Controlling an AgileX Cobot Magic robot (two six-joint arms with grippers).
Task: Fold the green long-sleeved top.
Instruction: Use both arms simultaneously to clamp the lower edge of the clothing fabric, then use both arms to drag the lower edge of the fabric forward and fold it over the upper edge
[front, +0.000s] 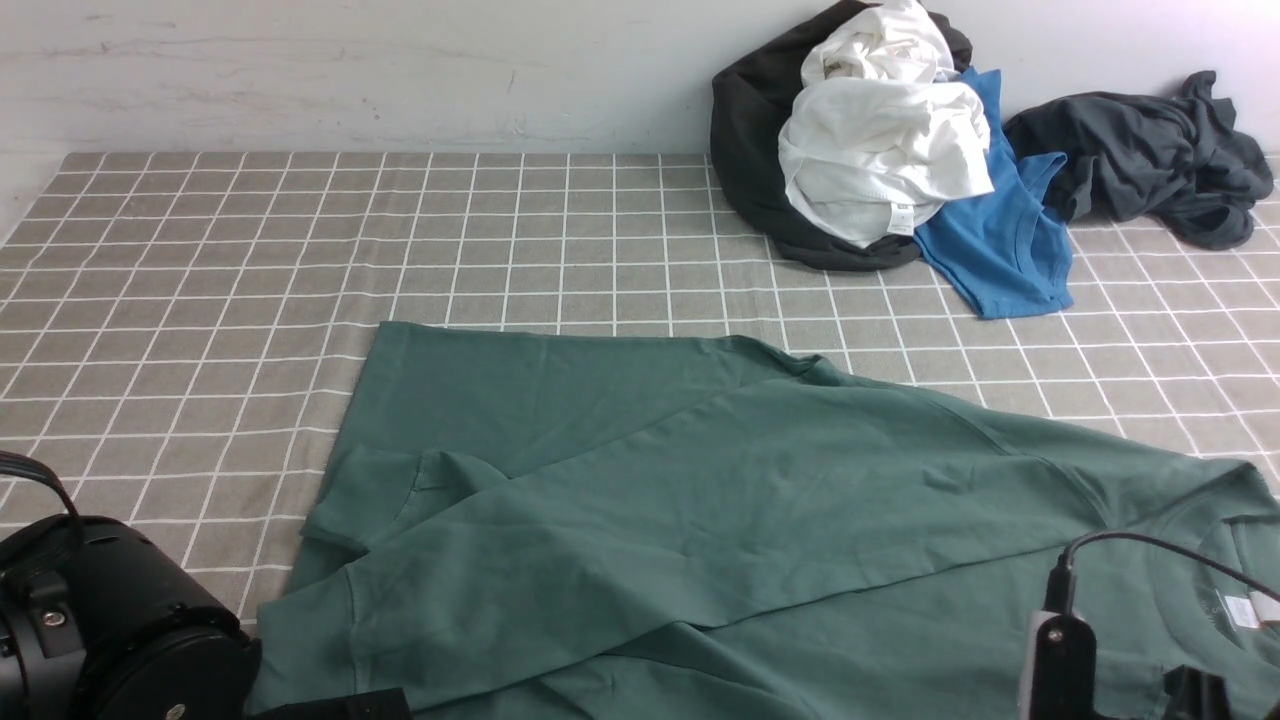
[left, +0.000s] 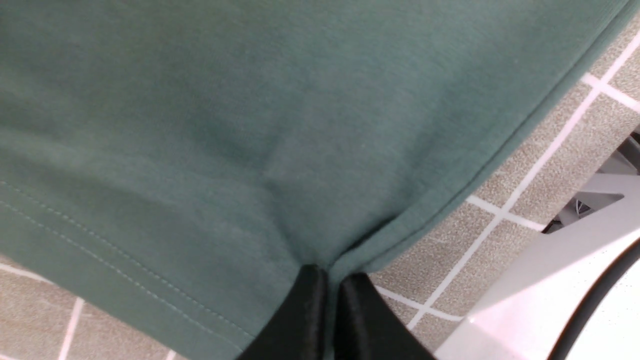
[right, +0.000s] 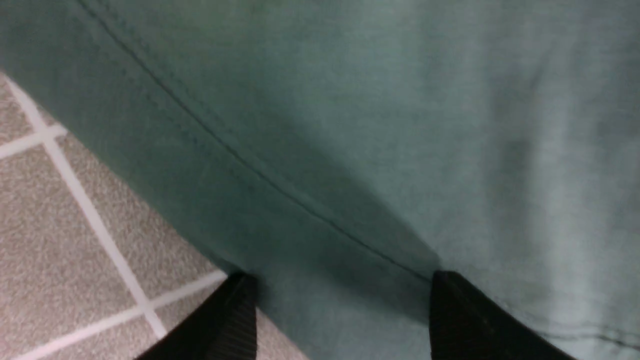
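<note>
I see the folded sleeve slanting across the top's body, so the green long-sleeved top should double over unevenly and leave a part of it uncovered when I fold it.
The green long-sleeved top lies spread on the checked tablecloth, with one long sleeve folded across its body. Its neck and label are at the near right. In the left wrist view my left gripper is shut on a pinch of the top's edge near its stitched hem. In the right wrist view my right gripper is open, its fingers astride the top's edge near a seam, holding nothing. In the front view only the arms show, left and right.
At the back right lies a pile of clothes: a white garment on a black one, a bright blue T-shirt and a dark grey garment. The table's near edge and frame lie close to my left gripper.
</note>
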